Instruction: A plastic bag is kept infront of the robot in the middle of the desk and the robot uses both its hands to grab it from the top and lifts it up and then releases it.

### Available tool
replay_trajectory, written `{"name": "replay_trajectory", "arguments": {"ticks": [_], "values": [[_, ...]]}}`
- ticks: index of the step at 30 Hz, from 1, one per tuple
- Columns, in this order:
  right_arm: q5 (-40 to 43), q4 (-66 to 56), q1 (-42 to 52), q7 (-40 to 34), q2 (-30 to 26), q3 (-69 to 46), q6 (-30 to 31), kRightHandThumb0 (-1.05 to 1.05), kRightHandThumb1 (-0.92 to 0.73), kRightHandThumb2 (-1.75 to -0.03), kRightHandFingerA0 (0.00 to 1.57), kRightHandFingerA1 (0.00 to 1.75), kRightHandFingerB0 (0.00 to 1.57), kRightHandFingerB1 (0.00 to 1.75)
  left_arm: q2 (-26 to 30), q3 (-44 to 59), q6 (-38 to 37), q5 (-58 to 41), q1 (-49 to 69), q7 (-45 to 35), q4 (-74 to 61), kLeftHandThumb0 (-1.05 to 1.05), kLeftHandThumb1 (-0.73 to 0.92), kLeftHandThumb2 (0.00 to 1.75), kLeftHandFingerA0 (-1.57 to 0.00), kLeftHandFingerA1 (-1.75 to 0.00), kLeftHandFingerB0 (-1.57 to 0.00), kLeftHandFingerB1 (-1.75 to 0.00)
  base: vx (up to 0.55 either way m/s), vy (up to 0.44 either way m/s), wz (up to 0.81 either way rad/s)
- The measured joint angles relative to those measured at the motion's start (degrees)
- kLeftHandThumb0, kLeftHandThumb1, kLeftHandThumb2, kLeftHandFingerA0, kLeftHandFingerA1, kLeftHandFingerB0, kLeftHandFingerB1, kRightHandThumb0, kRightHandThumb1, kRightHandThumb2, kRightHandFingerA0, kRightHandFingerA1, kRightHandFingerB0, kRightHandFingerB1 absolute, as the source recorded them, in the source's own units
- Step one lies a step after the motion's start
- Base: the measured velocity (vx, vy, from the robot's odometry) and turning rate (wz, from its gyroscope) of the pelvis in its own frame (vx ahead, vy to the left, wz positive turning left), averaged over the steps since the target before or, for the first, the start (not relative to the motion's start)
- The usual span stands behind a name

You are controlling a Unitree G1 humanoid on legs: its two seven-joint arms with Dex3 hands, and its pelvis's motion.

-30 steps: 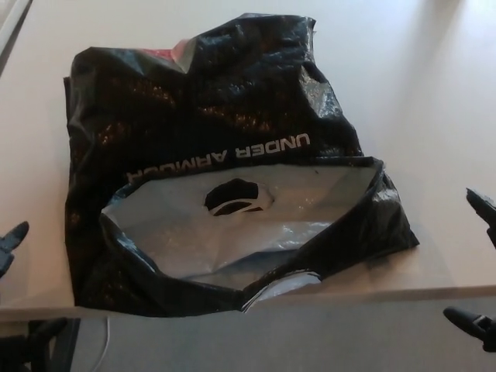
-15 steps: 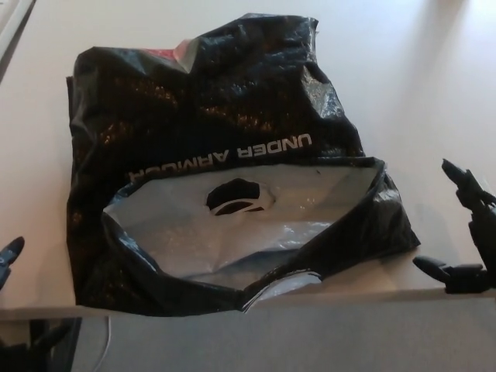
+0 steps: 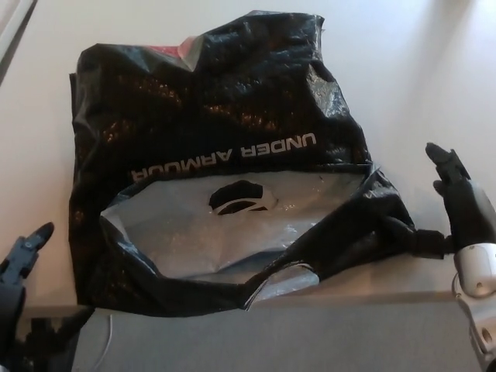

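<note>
The front rim of the plastic bag (image 3: 194,291) is loose and has a folded crease (image 3: 249,303), so the bag's front rim will droop into a deep V when I lift.
A crumpled black plastic bag (image 3: 225,108) with white lettering lies on the pale desk (image 3: 411,70), its mouth open toward me and showing a grey lining with a handle cut-out. My right hand (image 3: 453,209) is at the bag's right corner, fingers spread apart, the thumb touching the bag's edge and holding nothing. My left hand (image 3: 22,260) shows with whole fingers and part of the hand at the lower left, fingers apart, a short way from the bag's left side.
The desk's front edge (image 3: 372,293) runs just under the bag's mouth, with grey floor below. A pale strip (image 3: 12,23) crosses the top left corner.
My right hand has come up and inward from the lower right edge to the bag's right corner. The left hand has come a little further into view at the lower left. The bag lies as before.
</note>
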Motion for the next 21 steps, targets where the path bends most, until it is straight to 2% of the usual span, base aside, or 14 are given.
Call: {"name": "replay_trajectory", "arguments": {"ticks": [1, 2, 7, 8, 9, 13, 14, 15, 18, 19, 20, 21], "values": [[0.81, 2.22, -0.41, -0.55, 0.00, -0.19, 0.10, -0.30, -0.33, -0.87, 0.02, 0.47, 0.00, 0.48, 0.08, -0.52, 0.00, 0.44, -1.08, 0.15, 0.57, -0.44, 0.46, 0.62, -0.10, -0.29, -0.03, -0.24, 0.00, 0.000, 0.00], [1.01, 2.74, -0.47, -0.72, -0.01, -0.20, 0.10, -0.29, -0.34, -0.88, 0.01, 0.47, 0.00, 0.49, 0.10, -0.62, 0.00, 0.53, -1.38, 0.18, 0.72, -0.33, 0.47, 0.57, -0.10, -0.24, -0.10, -0.26, 0.00, 0.000, 0.00], [2.03, 5.09, -1.89, -1.76, -0.02, 1.04, 0.04, -0.29, -0.35, -0.89, 0.01, 0.48, 0.00, 0.49, 0.34, -2.04, 0.73, 0.97, -4.37, -0.07, 0.40, -0.34, 0.46, 0.56, -0.10, -0.24, -0.10, -0.26, 0.00, 0.000, 0.00], [2.20, 5.37, -2.05, -1.90, -0.02, 1.31, 0.04, -0.29, -0.38, -0.90, 0.01, 0.47, 0.00, 0.49, 0.33, -2.25, 0.95, 0.96, -4.69, -0.30, 0.02, -0.32, 0.49, 0.55, -0.06, -0.26, -0.08, -0.26, 0.00, 0.000, 0.00], [2.35, 5.60, -2.24, -2.02, -0.01, 1.54, 0.04, -0.29, -0.44, -0.94, 0.00, 0.48, 0.00, 0.49, 0.34, -2.42, 1.13, 0.96, -4.98, -0.51, -0.20, -0.31, 0.49, 0.54, -0.09, -0.26, -0.10, -0.26, 0.00, 0.000, 0.00], [2.65, 5.13, -2.19, -2.22, 0.28, 3.34, 0.59, -0.29, -0.49, -0.97, 0.00, 0.47, 0.00, 0.49, 0.45, -3.49, 1.39, 0.93, -5.83, -1.82, -1.03, -0.36, 0.48, 0.57, -0.10, -0.27, -0.09, -0.26, 0.00, 0.000, 0.00], [2.70, 4.44, -1.92, -2.22, 0.52, 3.97, 0.95, -0.44, -0.60, -0.60, 0.23, 0.35, 0.08, 0.23, 0.75, -4.02, 1.38, 1.03, -6.03, -2.13, -1.31, -0.25, 0.42, 0.91, 0.00, -0.49, 0.00, -0.48, 0.00, 0.000, 0.00], [2.70, 3.90, -1.70, -2.21, 0.58, 4.45, 1.31, -0.44, -0.60, -0.60, 0.23, 0.35, 0.08, 0.23, 0.97, -4.30, 1.38, 1.08, -6.11, -2.28, -1.47, -0.25, 0.42, 0.91, 0.00, -0.49, 0.00, -0.48, 0.00, 0.000, 0.00], [2.69, 1.76, -0.73, -2.20, 0.60, 6.01, 2.25, -0.43, -0.63, -0.59, 0.24, 0.33, 0.05, 0.26, 1.58, -4.87, 1.49, 1.35, -6.16, -2.46, -2.48, -0.22, 0.42, 0.90, 0.00, -0.49, 0.00, -0.48, 0.00, 0.000, 0.00], [2.69, 0.33, 0.02, -2.04, 0.60, 6.55, 2.70, -0.42, -0.63, -0.61, 0.23, 0.35, 0.07, 0.21, 1.65, -4.92, 1.48, 1.34, -6.25, -2.58, -2.68, -0.35, 0.48, 0.57, -0.10, -0.28, -0.09, -0.24, 0.00, 0.000, 0.00], [2.68, -1.17, 0.83, -1.81, 0.60, 7.17, 3.18, -0.42, -0.64, -0.62, 0.22, 0.35, 0.07, 0.21, 1.73, -4.94, 1.50, 1.33, -6.30, -2.72, -2.79, -0.23, 0.45, 0.93, 0.00, -0.49, 0.00, -0.48, 0.00, 0.000, 0.00], [2.65, -3.18, 1.95, -1.39, 0.59, 8.07, 3.84, -0.42, -0.64, -0.62, 0.22, 0.35, 0.07, 0.21, 1.83, -5.06, 1.61, 1.36, -6.33, -2.88, -3.09, -0.23, 0.45, 0.93, 0.00, -0.49, 0.00, -0.48, 0.00, 0.000, 0.00]]}}
